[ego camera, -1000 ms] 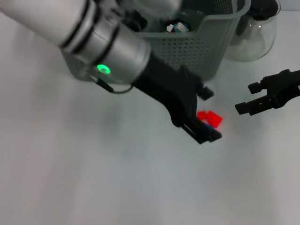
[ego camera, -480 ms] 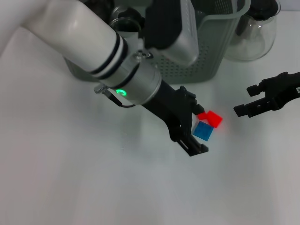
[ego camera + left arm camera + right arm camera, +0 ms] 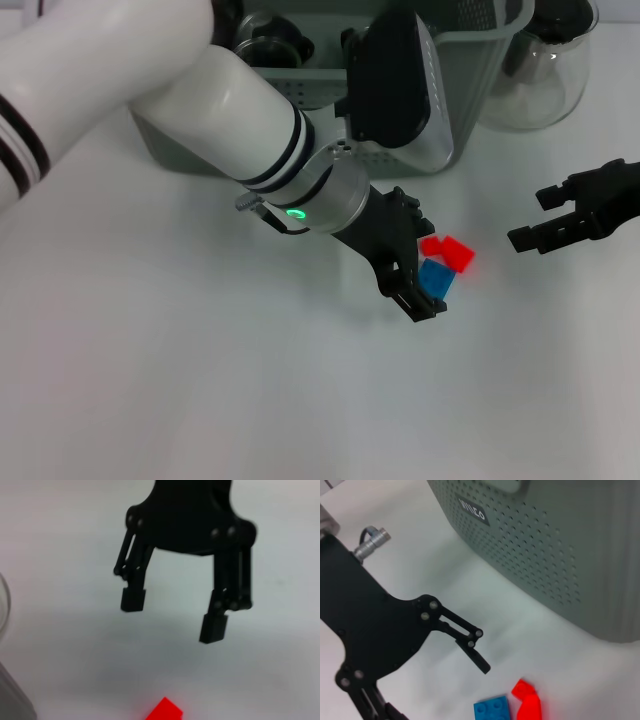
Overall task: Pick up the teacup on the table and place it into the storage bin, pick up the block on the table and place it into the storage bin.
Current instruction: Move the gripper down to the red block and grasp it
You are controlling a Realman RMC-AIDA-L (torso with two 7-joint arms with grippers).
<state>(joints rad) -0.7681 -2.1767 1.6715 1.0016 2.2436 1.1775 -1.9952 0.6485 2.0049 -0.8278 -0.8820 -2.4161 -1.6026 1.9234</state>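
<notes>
I should move my left gripper away first, because it hangs at the blue block (image 3: 436, 279) in my right gripper's way. My right gripper will then take the red block (image 3: 458, 254).
A blue block (image 3: 438, 279) and a red block (image 3: 450, 251) lie touching on the white table, in front of the grey-green storage bin (image 3: 470, 75). My left gripper (image 3: 425, 262) hangs open right at them, the blue block close to its lower finger. The right wrist view shows the left gripper's fingers (image 3: 471, 651) spread beside the blue block (image 3: 492, 711) and red block (image 3: 528, 706), with the storage bin (image 3: 555, 550) behind. My right gripper (image 3: 532, 217) waits open to the right of the blocks. It also faces the left wrist view, right gripper (image 3: 173, 616) beyond the red block (image 3: 164, 712). The teacup is out of view.
A clear glass pot (image 3: 545, 70) stands right of the bin. Dark round items (image 3: 270, 42) sit in the bin's left end, partly behind my white left arm (image 3: 200, 120), which crosses in front of the bin. Bare table lies to the left and front.
My left arm has swung lower and drawn its gripper slightly back, uncovering the blue block. The right gripper has barely shifted. Neither block has moved.
</notes>
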